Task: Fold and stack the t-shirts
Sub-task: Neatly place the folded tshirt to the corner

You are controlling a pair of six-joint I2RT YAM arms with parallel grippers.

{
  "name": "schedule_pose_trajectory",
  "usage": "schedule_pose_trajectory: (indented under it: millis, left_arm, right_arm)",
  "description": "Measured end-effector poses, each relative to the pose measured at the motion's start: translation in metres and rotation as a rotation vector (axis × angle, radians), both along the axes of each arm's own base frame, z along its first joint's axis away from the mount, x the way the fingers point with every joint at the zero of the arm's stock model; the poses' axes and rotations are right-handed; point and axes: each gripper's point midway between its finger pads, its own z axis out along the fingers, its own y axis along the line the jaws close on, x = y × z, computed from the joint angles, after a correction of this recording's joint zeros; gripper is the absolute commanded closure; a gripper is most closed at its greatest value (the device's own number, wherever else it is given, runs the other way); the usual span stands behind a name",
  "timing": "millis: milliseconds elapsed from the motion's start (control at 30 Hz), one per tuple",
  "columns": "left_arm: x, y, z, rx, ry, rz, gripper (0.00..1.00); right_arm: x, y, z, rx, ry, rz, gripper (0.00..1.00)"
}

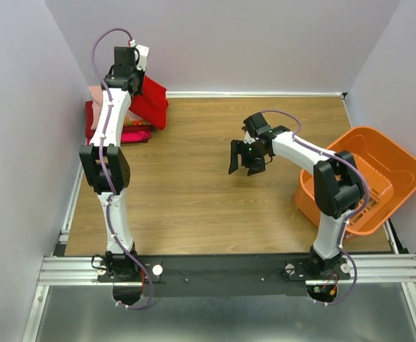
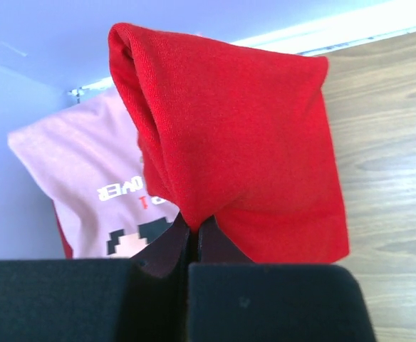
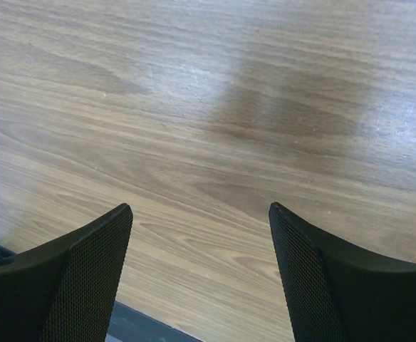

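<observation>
I keep my left gripper moving toward the wall and release over the stack [image 1: 95,100], with the red t-shirt folded and the light pink t-shirt's corner side [image 2: 73,160] clear.
My left gripper [image 2: 191,229] is shut on a folded bright red t-shirt [image 2: 236,149] and holds it up at the table's far left corner [image 1: 149,100]. Under and behind it lies a light pink t-shirt with a pixel print [image 2: 94,192], on top of a stack [image 1: 94,96] that also holds dark red [image 1: 89,121] and magenta [image 1: 135,133] shirts. My right gripper [image 1: 245,161] is open and empty above the bare wood in the middle of the table; its wrist view [image 3: 201,228] shows only tabletop between the fingers.
An orange plastic basket [image 1: 390,167] stands at the right edge of the table [image 1: 194,185], beside my right arm. Grey walls close in the back and both sides. A black rail runs along the near edge.
</observation>
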Motion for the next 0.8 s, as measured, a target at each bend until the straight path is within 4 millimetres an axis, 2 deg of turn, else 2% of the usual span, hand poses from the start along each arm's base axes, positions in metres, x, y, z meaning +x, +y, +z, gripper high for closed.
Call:
schedule_pose_trajectory:
  millis: [300,800]
  left_arm:
    - [-0.001,0.053,0.002,-0.012,-0.012,0.079,1.00]
    - [-0.004,0.118,0.008,-0.065,-0.056,0.174,1.00]
  right_arm:
    - [-0.002,0.002,0.008,0.021,-0.002,-0.012,0.16]
    - [-0.011,-0.001,0.009,0.026,0.009,-0.018,0.16]
